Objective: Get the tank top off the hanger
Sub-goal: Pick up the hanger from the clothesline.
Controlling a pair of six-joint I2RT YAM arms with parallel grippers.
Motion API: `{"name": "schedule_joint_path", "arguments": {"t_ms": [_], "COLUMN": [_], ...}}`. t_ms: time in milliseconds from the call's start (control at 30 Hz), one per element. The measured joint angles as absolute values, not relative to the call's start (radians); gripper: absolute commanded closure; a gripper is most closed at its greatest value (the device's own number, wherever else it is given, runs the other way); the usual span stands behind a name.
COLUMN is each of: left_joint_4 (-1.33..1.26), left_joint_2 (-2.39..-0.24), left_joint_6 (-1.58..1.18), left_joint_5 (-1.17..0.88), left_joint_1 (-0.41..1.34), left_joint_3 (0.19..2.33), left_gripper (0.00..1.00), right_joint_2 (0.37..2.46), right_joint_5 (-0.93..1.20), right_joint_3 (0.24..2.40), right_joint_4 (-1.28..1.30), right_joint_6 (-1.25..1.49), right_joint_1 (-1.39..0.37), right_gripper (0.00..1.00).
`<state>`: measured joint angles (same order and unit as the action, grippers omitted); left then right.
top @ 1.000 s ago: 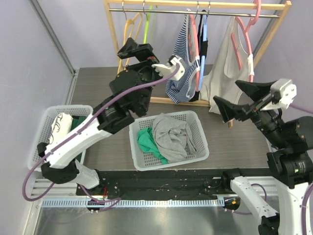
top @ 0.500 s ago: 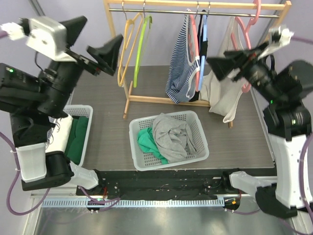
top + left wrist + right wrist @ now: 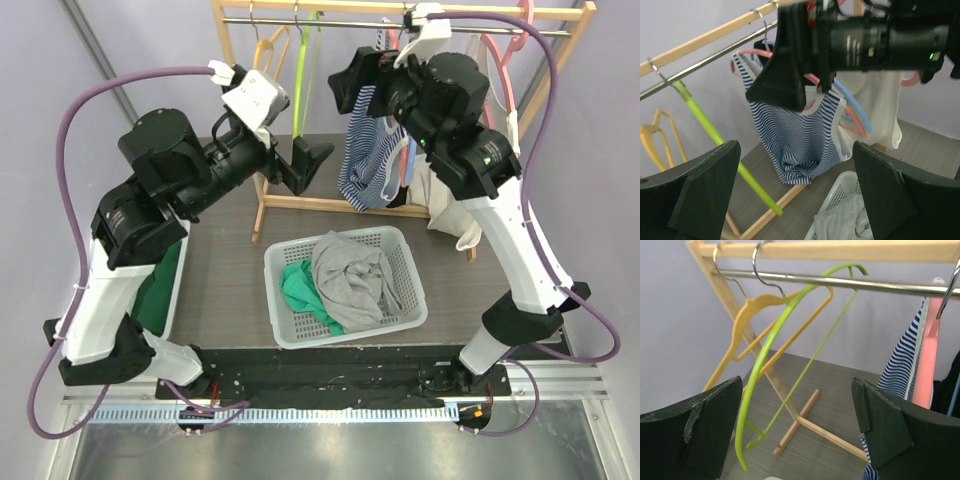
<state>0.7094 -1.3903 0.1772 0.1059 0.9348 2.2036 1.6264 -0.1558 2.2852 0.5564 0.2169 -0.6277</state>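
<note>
I should back my left gripper off and use my right gripper, which is in front of the tank top (image 3: 359, 150), to take the pink hanger's near end.
A blue-and-white striped tank top (image 3: 362, 160) (image 3: 795, 135) hangs on a pink hanger (image 3: 924, 365) from the rack's metal rail (image 3: 330, 20). My left gripper (image 3: 300, 165) (image 3: 795, 150) is open, held up left of the top and facing it, with nothing between its fingers. My right gripper (image 3: 358, 85) (image 3: 797, 385) is open too, high up just in front of the top's upper left edge, facing the green hanger (image 3: 767, 355). One of its black fingers (image 3: 782, 65) covers part of the top in the left wrist view.
Yellow hanger (image 3: 268, 60) and green hanger (image 3: 300, 50) hang bare at the rail's left. A black garment on a blue hanger (image 3: 414, 95) and a white garment (image 3: 460, 170) hang to the right. Below stands a white basket (image 3: 412, 295) with grey and green clothes; another basket (image 3: 175, 275) is at the left.
Both arms have swung in toward the rack. The left gripper came from the far upper left to the rack's front; the right gripper moved left, up in front of the striped top. Both stay open.
</note>
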Motion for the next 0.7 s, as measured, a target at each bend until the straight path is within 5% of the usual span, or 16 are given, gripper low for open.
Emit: {"name": "schedule_joint_path", "arguments": {"t_ms": [267, 533, 700], "left_joint_4": [0.701, 0.641, 0.663], "left_joint_2": [-1.693, -1.508, -1.461], "left_joint_6": [0.077, -0.102, -0.146], "left_joint_5": [0.047, -0.111, -0.182], "left_joint_1": [0.686, 0.319, 0.270], "left_joint_3": [2.675, 2.132, 2.103], "left_gripper": [0.00, 0.00, 0.00], "right_joint_2": [1.567, 1.488, 1.482], "right_joint_5": [-0.328, -0.359, -0.382], "right_joint_3": [2.222, 2.236, 2.216], "right_joint_4": [0.587, 0.601, 0.617], "right_joint_6": [0.146, 0.121, 0.125], "right_joint_1": [-0.676, -0.704, -0.704], "right_gripper": [0.00, 0.01, 0.02]}}
